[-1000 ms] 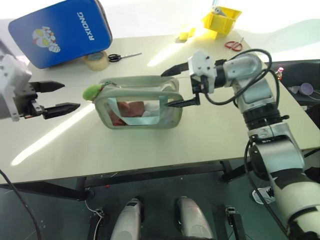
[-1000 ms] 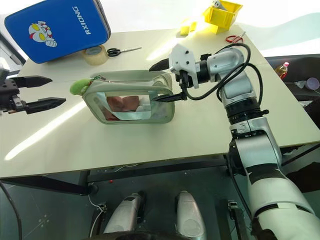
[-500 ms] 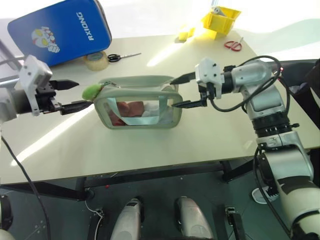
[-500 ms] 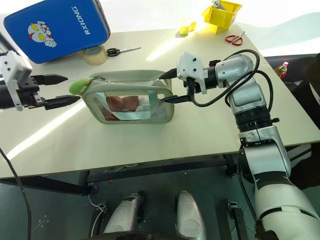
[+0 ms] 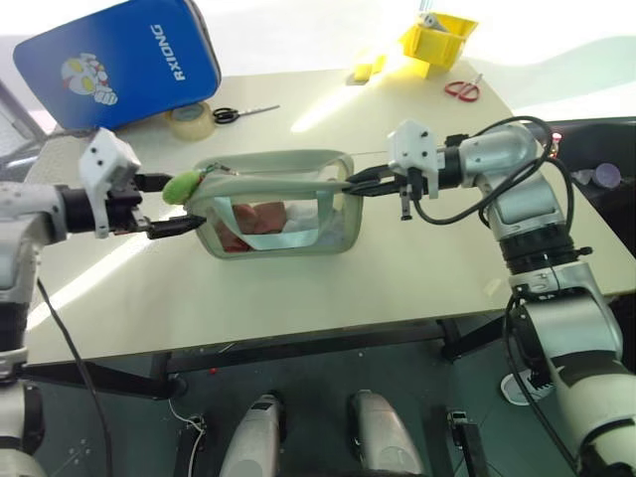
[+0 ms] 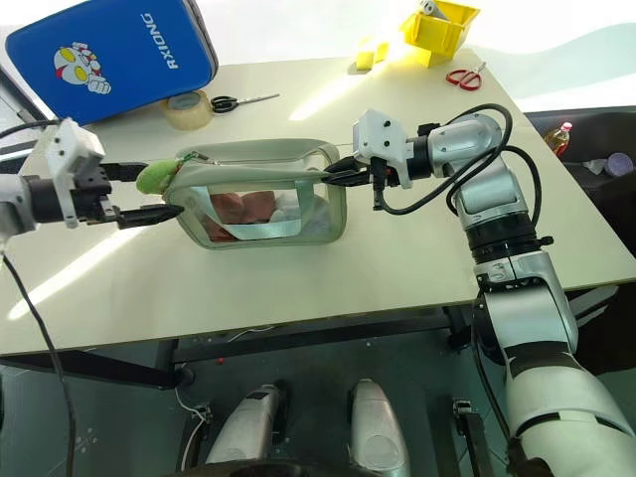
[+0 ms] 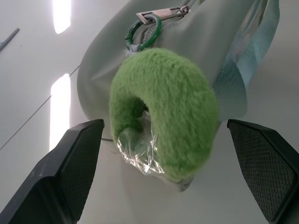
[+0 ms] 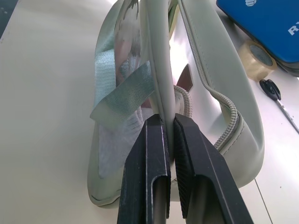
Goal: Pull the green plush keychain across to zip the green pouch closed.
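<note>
My left gripper is going to lay the green plush keychain (image 5: 181, 187) on the pouch's top (image 5: 235, 167), because the keychain hangs off the green pouch's end. It should then pinch that end of the pouch before zipping.
The green pouch (image 5: 283, 221) stands mid-table, red and light-blue items visible through its clear side window. Its zip top gapes open, the zipper teeth (image 8: 224, 109) parted. The green plush keychain (image 7: 163, 109) hangs by a green ring from the zipper pull at the pouch's left end. My left gripper (image 5: 171, 205) is open, one finger (image 7: 70, 172) on each side of the plush, not touching it. My right gripper (image 8: 163, 122) is shut on the pouch's near top rim at its right end (image 6: 333, 177).
A big blue case (image 5: 119, 60) lies at the back left, with a tape roll (image 5: 192, 119) and black scissors (image 5: 243, 112) beside it. A yellow bin (image 5: 439, 38) and red scissors (image 5: 464, 89) sit at the back right. The table's front edge (image 5: 298, 333) is near.
My right gripper has closed from wide open onto the pouch's right-end rim. My left gripper has moved right, up to the pouch, and now straddles the keychain.
</note>
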### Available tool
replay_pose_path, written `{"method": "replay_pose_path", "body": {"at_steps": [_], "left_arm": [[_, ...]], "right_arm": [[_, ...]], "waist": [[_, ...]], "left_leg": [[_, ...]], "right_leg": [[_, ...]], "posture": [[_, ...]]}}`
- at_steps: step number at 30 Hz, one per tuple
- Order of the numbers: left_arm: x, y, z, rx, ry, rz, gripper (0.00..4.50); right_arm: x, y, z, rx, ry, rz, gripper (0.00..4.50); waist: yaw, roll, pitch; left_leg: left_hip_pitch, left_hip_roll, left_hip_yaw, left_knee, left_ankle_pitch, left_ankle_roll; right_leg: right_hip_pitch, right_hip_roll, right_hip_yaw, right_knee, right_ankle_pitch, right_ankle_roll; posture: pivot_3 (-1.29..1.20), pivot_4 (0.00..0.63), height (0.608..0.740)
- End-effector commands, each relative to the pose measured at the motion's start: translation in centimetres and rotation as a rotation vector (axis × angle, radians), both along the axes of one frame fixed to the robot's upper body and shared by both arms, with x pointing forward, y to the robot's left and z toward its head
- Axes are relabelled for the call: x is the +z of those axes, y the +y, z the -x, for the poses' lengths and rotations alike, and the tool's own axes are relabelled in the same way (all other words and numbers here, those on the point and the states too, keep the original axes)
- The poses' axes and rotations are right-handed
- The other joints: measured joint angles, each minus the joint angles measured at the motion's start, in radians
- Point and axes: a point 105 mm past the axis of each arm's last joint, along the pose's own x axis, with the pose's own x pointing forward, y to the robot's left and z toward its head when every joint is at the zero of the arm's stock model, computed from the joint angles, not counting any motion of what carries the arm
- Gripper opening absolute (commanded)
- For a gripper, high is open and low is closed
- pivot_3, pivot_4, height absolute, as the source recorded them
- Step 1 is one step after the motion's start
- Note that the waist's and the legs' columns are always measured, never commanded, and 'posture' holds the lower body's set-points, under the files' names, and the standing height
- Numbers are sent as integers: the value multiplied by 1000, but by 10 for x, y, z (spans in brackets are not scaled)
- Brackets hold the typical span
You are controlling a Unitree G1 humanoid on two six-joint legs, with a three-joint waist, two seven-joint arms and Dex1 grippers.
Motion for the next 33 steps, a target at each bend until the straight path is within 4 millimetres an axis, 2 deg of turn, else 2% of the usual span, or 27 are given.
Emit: {"method": "replay_pose_path", "body": {"at_steps": [1, 6, 7, 11, 17, 23, 27, 30, 33], "left_arm": [[22, 2, 0, 5, -75, 7, 3238], [36, 12, -1, 36, -107, -11, 700], [40, 15, -1, 42, -113, -16, 77], [51, 14, 0, 34, -124, -4, 77], [66, -2, 5, -47, -101, 73, 77], [45, 8, 5, -25, -51, -27, 77], [26, 12, 13, -49, -5, -111, 77], [31, 14, 10, -34, -30, -92, 1004], [37, 16, 5, -8, -54, -90, 2463]], "right_arm": [[13, 4, 2, 16, -47, -14, 0], [13, 4, 2, 16, -45, -15, 0], [12, 4, 2, 15, -45, -15, 0], [12, 4, 1, 12, -44, -18, 0], [12, 5, 1, 14, -52, -18, 0], [15, 4, 0, 5, -63, -19, 0], [15, 2, 0, 1, -65, -17, 0], [15, 2, 0, 1, -63, -15, 0], [15, 3, 0, 2, -62, -16, 0]], "waist": [[-1, 0, 0], [0, 0, 0], [0, 0, 0], [-1, 0, 0], [-1, 0, 0], [-2, 0, 0], [-1, 0, 0], [6, 0, 0], [9, 0, 0]], "left_leg": [[0, 0, 0, 0, 0, 0], [0, 0, 0, 0, 0, 0], [0, 0, 0, 0, 0, 0], [0, 0, 0, 0, 0, 0], [0, 0, 0, 0, 0, 0], [0, 0, 0, 0, 0, 0], [0, 0, 0, 0, 0, 0], [0, 0, 0, 1, 0, 0], [0, 0, 0, 1, 0, 0]], "right_leg": [[0, 0, 0, 0, 0, 0], [0, 0, 0, 0, 0, 0], [0, 0, 0, 0, 0, 0], [0, 0, 0, 0, 0, 0], [0, 0, 0, 1, 0, 0], [0, 0, 0, 1, 0, 0], [0, 0, 0, 1, 0, 0], [0, 0, 0, 1, 0, 0], [0, 0, 0, 1, 0, 0]], "posture": [[0, 150, 740], [0, 150, 740], [0, 150, 740], [0, 150, 740], [0, 150, 740], [0, 150, 740], [0, 150, 740], [0, 150, 740], [0, 150, 740]]}}
